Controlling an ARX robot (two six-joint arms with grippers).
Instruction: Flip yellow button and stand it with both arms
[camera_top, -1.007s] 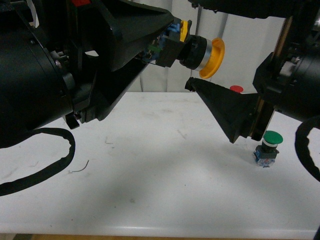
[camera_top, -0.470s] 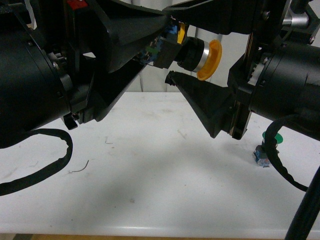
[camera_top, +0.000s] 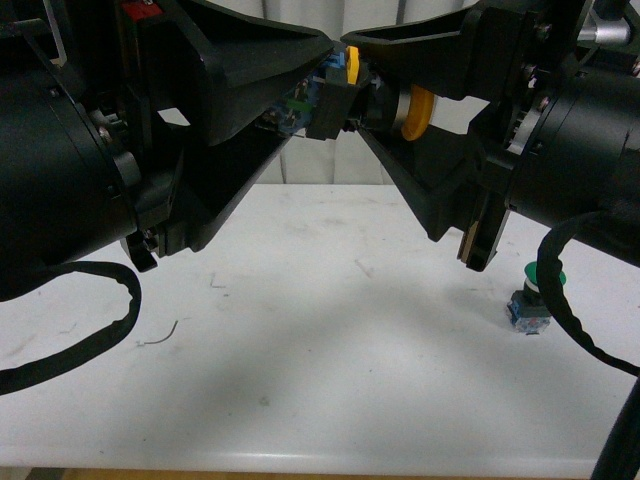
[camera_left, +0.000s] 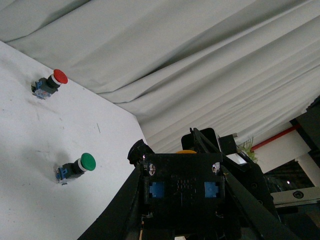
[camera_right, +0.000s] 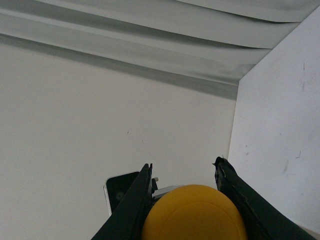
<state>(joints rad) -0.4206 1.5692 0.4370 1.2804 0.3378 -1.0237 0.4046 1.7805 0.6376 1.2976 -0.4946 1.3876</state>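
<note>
I am going to set the yellow button (camera_top: 340, 102) down on its contact block. It should stay upright there, because the green button (camera_top: 531, 307) stands cap up on its own block.
My left gripper (camera_top: 325, 60) is shut on the yellow button (camera_top: 418, 112) and holds it on its side high above the white table (camera_top: 300, 330), cap to the right. In the left wrist view its black and blue contact block (camera_left: 182, 187) fills the space between my fingers. My right gripper (camera_top: 350, 75) is shut on the button too, with its jaws gripping it behind the cap. In the right wrist view the yellow cap (camera_right: 195, 215) sits between the two fingers (camera_right: 135, 200).
A green-capped button (camera_top: 535, 295) lies on the table at the right, partly behind my right arm; it also shows in the left wrist view (camera_left: 77, 167). A red-capped button (camera_left: 49, 84) lies farther back. A thin wire scrap (camera_top: 160, 338) lies at the left.
My right gripper has moved left from the right of the yellow button and closed its jaws on it. My left gripper has held the button nearly still.
</note>
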